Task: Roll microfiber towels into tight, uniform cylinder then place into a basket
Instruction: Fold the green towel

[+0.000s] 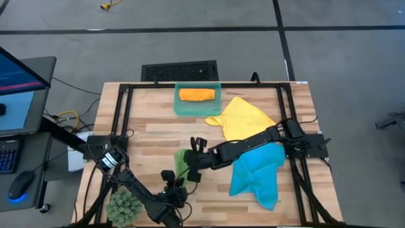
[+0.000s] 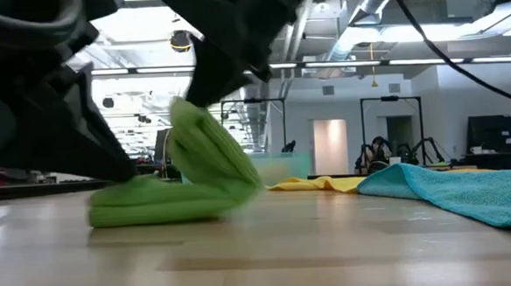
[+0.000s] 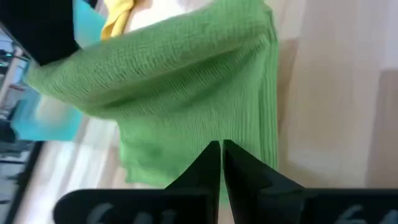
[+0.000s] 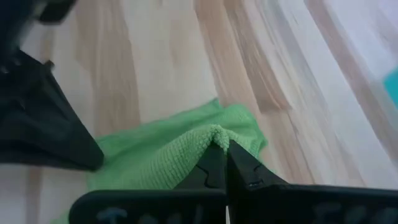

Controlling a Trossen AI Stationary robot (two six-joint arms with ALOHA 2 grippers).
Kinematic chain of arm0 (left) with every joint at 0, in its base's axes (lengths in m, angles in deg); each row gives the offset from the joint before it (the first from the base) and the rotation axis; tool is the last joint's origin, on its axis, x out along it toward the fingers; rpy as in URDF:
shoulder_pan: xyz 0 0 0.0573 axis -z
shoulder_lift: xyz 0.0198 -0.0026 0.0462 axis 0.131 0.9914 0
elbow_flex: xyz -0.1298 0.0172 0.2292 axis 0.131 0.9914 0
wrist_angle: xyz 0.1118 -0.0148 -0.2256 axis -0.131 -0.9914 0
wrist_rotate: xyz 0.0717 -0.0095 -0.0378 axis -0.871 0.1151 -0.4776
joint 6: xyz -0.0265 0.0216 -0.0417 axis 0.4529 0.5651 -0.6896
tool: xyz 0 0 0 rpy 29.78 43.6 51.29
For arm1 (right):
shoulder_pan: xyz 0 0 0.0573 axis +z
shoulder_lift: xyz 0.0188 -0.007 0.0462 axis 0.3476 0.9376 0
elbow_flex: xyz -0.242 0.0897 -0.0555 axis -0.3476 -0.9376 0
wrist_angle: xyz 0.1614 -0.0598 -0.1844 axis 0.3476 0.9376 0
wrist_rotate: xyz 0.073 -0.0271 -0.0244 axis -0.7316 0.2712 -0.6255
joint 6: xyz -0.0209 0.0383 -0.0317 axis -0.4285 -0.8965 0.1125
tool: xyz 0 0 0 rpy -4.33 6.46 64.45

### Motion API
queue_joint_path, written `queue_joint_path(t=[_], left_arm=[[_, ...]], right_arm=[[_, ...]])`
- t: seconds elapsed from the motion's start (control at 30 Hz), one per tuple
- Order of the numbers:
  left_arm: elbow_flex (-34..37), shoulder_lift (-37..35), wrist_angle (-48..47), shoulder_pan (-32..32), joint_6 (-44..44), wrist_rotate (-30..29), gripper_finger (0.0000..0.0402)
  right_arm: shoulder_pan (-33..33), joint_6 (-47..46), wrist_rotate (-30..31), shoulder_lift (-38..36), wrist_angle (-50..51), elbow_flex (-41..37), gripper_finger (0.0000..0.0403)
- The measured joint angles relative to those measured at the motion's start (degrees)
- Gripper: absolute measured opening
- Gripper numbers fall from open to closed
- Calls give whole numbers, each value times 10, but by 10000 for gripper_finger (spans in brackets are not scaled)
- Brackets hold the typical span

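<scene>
Next, I back my left gripper off and press it into the fold (image 2: 190,183) under the towel's flap, because it is low at the green towel's near edge (image 3: 270,121), short of that fold.
The green microfiber towel (image 1: 181,158) lies folded near the table's front middle, its lower layers flat on the wood (image 2: 154,206). One part of it stands up as a flap (image 2: 205,150). My right gripper (image 4: 219,148) is shut on that flap. My left gripper (image 3: 221,147) is shut on nothing at the towel's near side. An orange towel (image 1: 197,95) lies rolled inside the teal basket (image 1: 179,107) at the far edge. The yellow towel (image 1: 243,117) and the blue towel (image 1: 256,172) lie spread on the right. My left gripper is shut on nothing just over the green towel's near edge (image 3: 214,134), coming in slanting down from the near left. The towel lies on the table there; one layer or several, I cannot tell. My right gripper pinches a bunched peak of the green towel (image 4: 214,132) at its fingertips, slanting down from the right. That part is drawn up off the table as a tilted flap (image 2: 205,150), while the rest stays flat on the wood.
A spiky green plant ball (image 1: 123,206) sits at the near left corner beside my left arm. The blue towel (image 2: 468,193) lies close to the right of the green one. Bare wood shows to the left of the basket.
</scene>
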Motion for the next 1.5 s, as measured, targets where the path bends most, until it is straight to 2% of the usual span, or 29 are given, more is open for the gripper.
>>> queue_joint_path(t=[0.2,0.3,0.43,0.6,0.77,0.97,1.17,1.3,1.4,1.5], left_arm=[[-15,0,-35,2,-2,43,11],[-20,0,-136,15,-79,56,11],[-19,-1,-279,41,-238,62,11],[24,-15,-198,55,-249,54,11],[57,-16,-150,34,-245,57,11],[50,-31,-113,19,-232,79,2],[47,-127,-12,42,-161,100,0],[52,-204,-8,66,-163,103,0],[72,-258,-2,88,-193,75,0],[134,-312,64,109,-219,25,0]], right_arm=[[-8,0,-11,2,-4,-2,6],[-9,0,-11,2,1,-3,6],[-9,0,-11,1,-2,-3,6],[-10,-1,-11,1,-7,-3,7],[-8,-1,-11,1,0,9,7],[-4,-1,-11,0,2,10,7],[-5,-1,-9,0,16,10,7],[-5,-1,-9,0,16,10,7],[-5,-1,-9,0,17,10,7],[-5,-1,-9,0,17,10,7]])
